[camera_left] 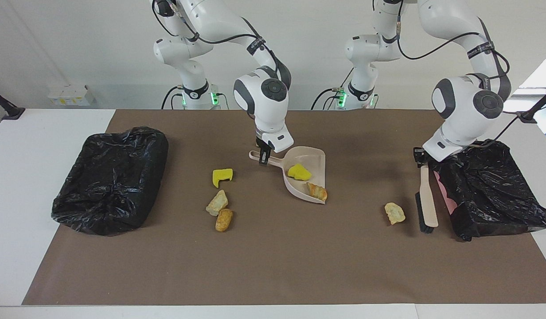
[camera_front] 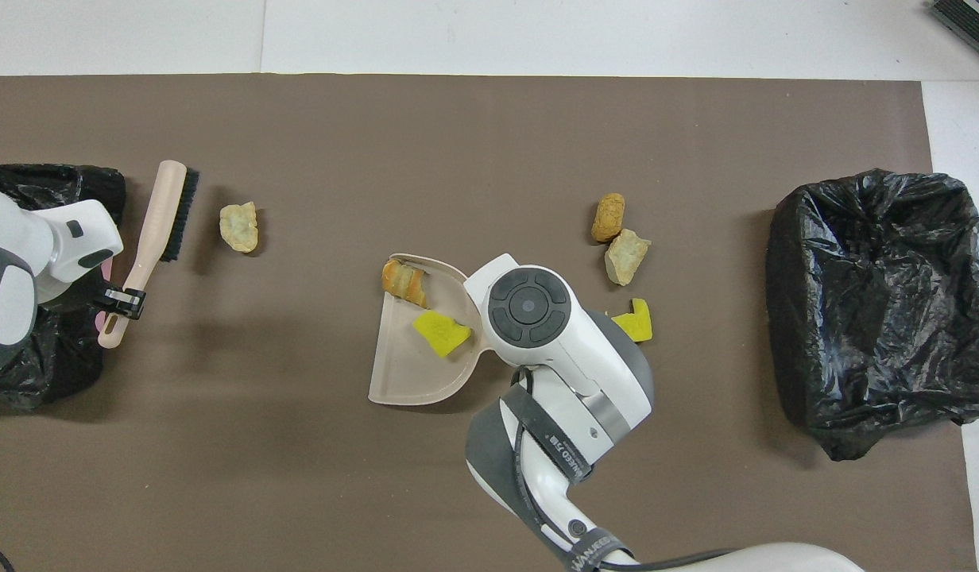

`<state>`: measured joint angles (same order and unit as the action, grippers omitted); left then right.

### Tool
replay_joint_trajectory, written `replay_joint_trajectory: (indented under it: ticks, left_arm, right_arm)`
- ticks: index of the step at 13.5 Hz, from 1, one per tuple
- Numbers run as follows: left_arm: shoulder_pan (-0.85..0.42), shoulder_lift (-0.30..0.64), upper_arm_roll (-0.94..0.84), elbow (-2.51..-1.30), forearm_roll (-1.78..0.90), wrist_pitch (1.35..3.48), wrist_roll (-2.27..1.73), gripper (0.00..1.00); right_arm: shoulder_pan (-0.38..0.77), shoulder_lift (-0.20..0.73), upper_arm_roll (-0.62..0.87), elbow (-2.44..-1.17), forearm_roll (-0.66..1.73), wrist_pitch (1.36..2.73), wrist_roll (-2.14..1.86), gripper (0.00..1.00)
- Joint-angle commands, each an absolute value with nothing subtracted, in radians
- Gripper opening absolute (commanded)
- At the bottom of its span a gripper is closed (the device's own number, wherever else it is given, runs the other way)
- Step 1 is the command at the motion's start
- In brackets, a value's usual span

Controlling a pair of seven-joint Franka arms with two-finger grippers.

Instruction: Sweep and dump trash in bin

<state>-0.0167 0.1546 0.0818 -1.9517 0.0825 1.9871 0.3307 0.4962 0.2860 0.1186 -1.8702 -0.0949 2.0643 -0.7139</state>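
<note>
The brush's bristles (camera_front: 181, 215) already sit behind the beige lump and near the bin, so I should sweep the lump back over the dustpan's edge (camera_front: 378, 335) with my left gripper.
My right gripper (camera_left: 264, 158) is shut on the handle of the beige dustpan (camera_left: 316, 165), mid-table. The pan holds a yellow sponge chunk (camera_left: 298, 172) and a bread lump (camera_left: 317, 191) at its lip. My left gripper (camera_left: 421, 156) is shut on the brush (camera_left: 429, 201), whose bristles point down at the mat beside a beige lump (camera_left: 395, 212). A yellow chunk (camera_left: 222, 176), a tan lump (camera_left: 217, 202) and a golden-brown lump (camera_left: 224, 219) lie on the mat toward the right arm's end. In the overhead view the right wrist hides its gripper.
A black-bagged bin (camera_left: 490, 186) stands at the left arm's end, close against the brush. Another black-bagged bin (camera_left: 111, 177) stands at the right arm's end. A brown mat (camera_left: 273, 266) covers the table.
</note>
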Motion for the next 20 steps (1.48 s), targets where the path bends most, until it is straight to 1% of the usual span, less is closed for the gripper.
replay_joint_trajectory:
  ticks: [1,3,8,12,16,18,20]
  left_arm:
    - [-0.006,0.215,0.069,-1.897,0.109,2.000,0.394,0.00]
    - [-0.018,0.209,0.069,-1.917,0.109,1.988,0.449,0.00]
    - [-0.086,0.137,0.058,-2.051,0.106,1.991,0.453,0.00]
    - [-0.205,0.066,0.058,-2.166,0.092,2.000,0.442,0.00]
    - [-0.294,0.019,0.057,-2.233,0.052,1.999,0.399,0.00]
    - [-0.377,-0.014,0.057,-2.279,0.038,2.002,0.303,0.00]
    - [-0.457,-0.032,0.057,-2.299,0.037,2.000,0.195,0.00]
  right_arm:
    - [0.495,0.285,0.123,-1.859,-0.115,2.037,-0.672,0.00]
    - [0.502,0.285,0.124,-1.856,-0.115,2.037,-0.667,0.00]
    - [0.505,0.285,0.124,-1.858,-0.101,2.043,-0.660,0.00]
    - [0.502,0.290,0.124,-1.859,-0.100,2.056,-0.660,0.00]
    - [0.494,0.293,0.124,-1.859,-0.097,2.066,-0.660,0.00]
    - [0.492,0.291,0.124,-1.862,-0.097,2.059,-0.661,0.00]
    - [0.482,0.291,0.124,-1.864,-0.097,2.051,-0.673,0.00]
